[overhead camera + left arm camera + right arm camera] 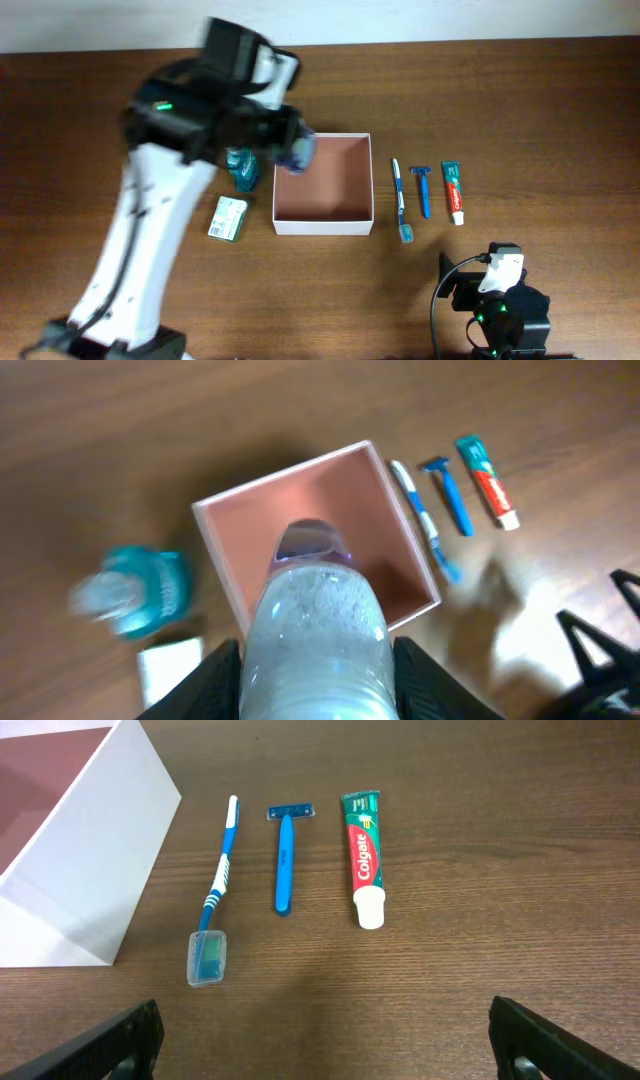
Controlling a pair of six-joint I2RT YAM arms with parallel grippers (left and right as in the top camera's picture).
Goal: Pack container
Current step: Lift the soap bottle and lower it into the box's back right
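Note:
I keep moving the clear bottle toward the toothbrush-side (354, 170) with my left gripper until it stands there, as it hangs purple bottom (311, 542) down over the empty container.
The container (323, 226) is a square white box with a reddish-brown inside, open at the table's middle. It also shows in the left wrist view (285, 472) and the right wrist view (90, 860). My left gripper (315, 665) is shut on a clear bottle with a purple bottom (315, 610) and holds it above the container's left part (295, 152). My right gripper (325, 1040) is open and empty, low near the front edge, in front of the toiletries.
A teal bottle (241, 168) and a green-white packet (228, 217) lie left of the container. A toothbrush (401, 200), a blue razor (423, 190) and a toothpaste tube (454, 190) lie in a row to its right. The right arm's gripper is at the front right.

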